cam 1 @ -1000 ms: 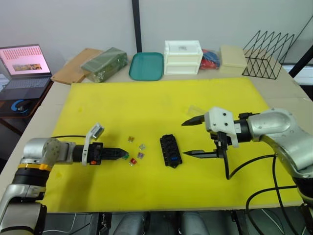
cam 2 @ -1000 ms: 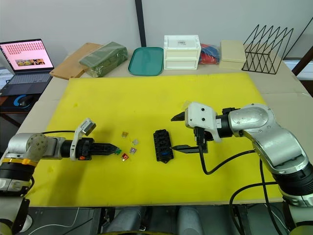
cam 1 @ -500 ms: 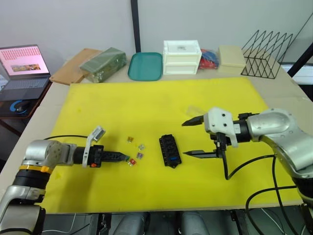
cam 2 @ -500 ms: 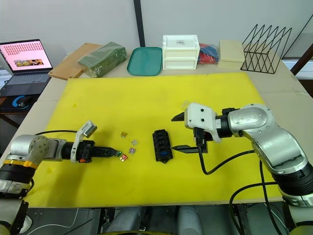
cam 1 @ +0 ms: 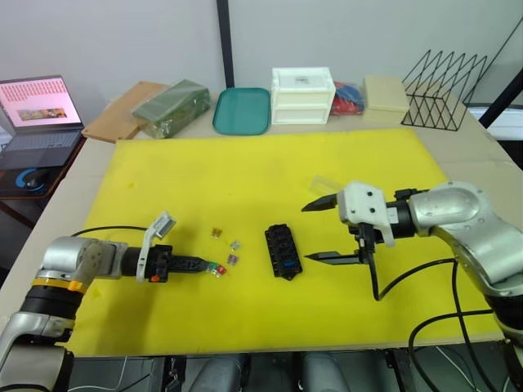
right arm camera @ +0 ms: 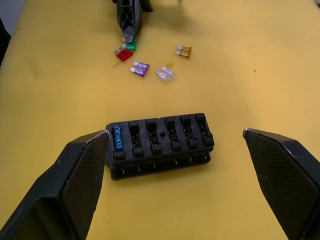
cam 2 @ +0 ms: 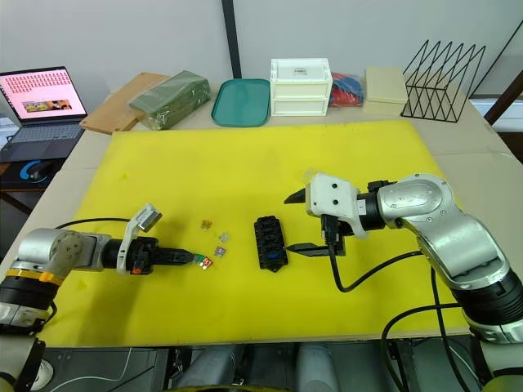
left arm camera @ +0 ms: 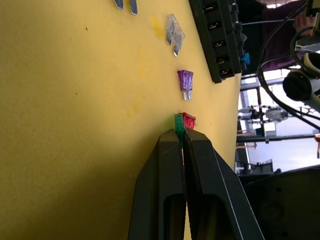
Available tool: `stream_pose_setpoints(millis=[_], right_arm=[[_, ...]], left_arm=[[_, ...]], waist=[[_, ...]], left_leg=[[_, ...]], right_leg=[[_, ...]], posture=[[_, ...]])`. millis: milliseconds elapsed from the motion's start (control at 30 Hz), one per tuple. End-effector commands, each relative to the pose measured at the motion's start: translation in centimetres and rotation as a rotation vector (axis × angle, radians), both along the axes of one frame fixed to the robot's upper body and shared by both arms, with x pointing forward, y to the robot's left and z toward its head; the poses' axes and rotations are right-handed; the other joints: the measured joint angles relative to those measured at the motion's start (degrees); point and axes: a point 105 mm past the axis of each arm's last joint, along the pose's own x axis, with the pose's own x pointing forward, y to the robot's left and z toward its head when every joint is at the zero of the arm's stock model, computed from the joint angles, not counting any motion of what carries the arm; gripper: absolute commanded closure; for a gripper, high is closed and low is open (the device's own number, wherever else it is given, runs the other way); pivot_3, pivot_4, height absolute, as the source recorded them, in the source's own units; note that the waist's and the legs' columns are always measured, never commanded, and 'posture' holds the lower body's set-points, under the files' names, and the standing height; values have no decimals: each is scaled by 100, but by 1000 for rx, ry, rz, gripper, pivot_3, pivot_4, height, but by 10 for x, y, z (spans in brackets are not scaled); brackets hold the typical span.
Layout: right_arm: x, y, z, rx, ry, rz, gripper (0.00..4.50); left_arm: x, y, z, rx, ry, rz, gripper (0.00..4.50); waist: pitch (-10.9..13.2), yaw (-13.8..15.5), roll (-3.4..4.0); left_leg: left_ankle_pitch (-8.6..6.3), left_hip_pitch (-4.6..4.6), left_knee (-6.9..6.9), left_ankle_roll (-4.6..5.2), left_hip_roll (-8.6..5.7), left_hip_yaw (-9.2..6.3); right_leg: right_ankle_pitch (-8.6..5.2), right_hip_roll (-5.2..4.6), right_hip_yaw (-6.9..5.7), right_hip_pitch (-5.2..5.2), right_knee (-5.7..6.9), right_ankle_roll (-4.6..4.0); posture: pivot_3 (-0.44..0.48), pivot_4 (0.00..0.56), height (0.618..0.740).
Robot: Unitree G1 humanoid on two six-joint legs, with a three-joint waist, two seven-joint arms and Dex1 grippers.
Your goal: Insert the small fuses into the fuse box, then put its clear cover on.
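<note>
My gripper will push the green fuse (cam 1: 212,266), and it should go in upright in the empty slot next to the blue fuse (cam 1: 288,265), because the blue fuse sits sunk in its end slot.
My left gripper (cam 1: 204,264) lies low over the yellow mat (cam 1: 245,171), shut on a green fuse (left arm camera: 179,122) that sticks out from its tips. A red fuse (left arm camera: 189,120) lies right beside it. Purple (right arm camera: 141,68), grey (right arm camera: 165,74) and brown (right arm camera: 184,51) fuses lie loose between that gripper and the black fuse box (cam 1: 283,251). One blue fuse (right arm camera: 117,137) sits in an end slot of the box. My right gripper (cam 1: 305,233) hovers open just right of the box. The clear cover (cam 1: 324,181) lies on the mat behind the right gripper.
Along the table's back edge stand a white drawer box (cam 1: 304,95), a teal tray (cam 1: 242,109), a green pack (cam 1: 173,106) and a black wire rack (cam 1: 441,77). A laptop (cam 1: 37,110) sits off to the far left.
The left gripper's fingers have closed around the green fuse beside the red one. The right gripper has stayed open by the fuse box.
</note>
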Motion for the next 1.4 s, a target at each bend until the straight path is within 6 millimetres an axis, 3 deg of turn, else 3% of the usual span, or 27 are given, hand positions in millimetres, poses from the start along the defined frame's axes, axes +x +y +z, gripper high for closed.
stream_pose_setpoints(millis=[33,167,233,300,433,600,633,700,867,1267,1400], right_arm=[[-1,3,7,6,-35,24,0],[0,5,9,20,-27,17,0],[0,7,13,75,27,-10,0],[-2,13,20,150,115,-34,0],[2,27,37,279,236,-68,0],[-3,43,50,358,384,-52,0],[-4,46,53,371,404,-43,167],[-7,48,56,366,432,-29,534],[-13,53,55,340,470,-20,2194],[-15,59,48,316,506,-43,2194],[-15,61,47,311,508,-40,2989]], left_arm=[[2,8,-6,38,-11,37,4477],[16,11,21,-8,-171,66,4477],[18,7,56,-77,-363,41,4477],[9,-4,84,-118,-550,-18,4477],[-11,-34,106,-138,-741,-143,4477],[-20,-58,115,-144,-871,-235,4477],[-21,-62,116,-147,-887,-250,4493],[-20,-66,118,-157,-908,-255,4500],[-17,-69,123,-165,-936,-254,4500],[-15,-73,125,-170,-954,-250,4500],[-15,-75,125,-177,-953,-252,4500]], waist=[[0,0,0],[0,5,0],[6,1,-10],[8,-1,-15],[7,2,-13],[7,6,-15],[7,9,-15],[7,8,-15],[6,3,-15],[6,1,-15],[6,-3,-15]], left_leg=[[0,0,0,0,0,0],[1,0,0,-1,0,0],[1,0,0,-2,1,0],[1,-4,1,-2,5,-1],[1,-7,0,-1,4,1],[1,-6,0,-1,4,0],[1,-7,0,-1,4,1],[1,-7,0,-1,4,1],[1,-7,0,-1,4,1],[1,-7,0,-1,4,1],[1,-7,0,-1,4,1]], right_leg=[[0,0,0,0,0,0],[0,0,0,0,1,0],[0,0,0,-1,2,0],[0,1,0,-4,1,0],[0,-2,1,-3,-6,-1],[1,0,0,-3,-5,-1],[1,-1,1,-3,-4,-1],[1,-1,1,-3,-5,-1],[1,0,0,-3,-4,-1],[1,0,0,-3,-4,-1],[1,0,0,-3,-4,-1]], posture=[[0,150,740],[0,150,740],[0,150,740],[0,150,740],[0,150,740],[0,150,740],[0,150,740],[0,150,740],[0,150,740],[0,150,740],[0,150,740]])
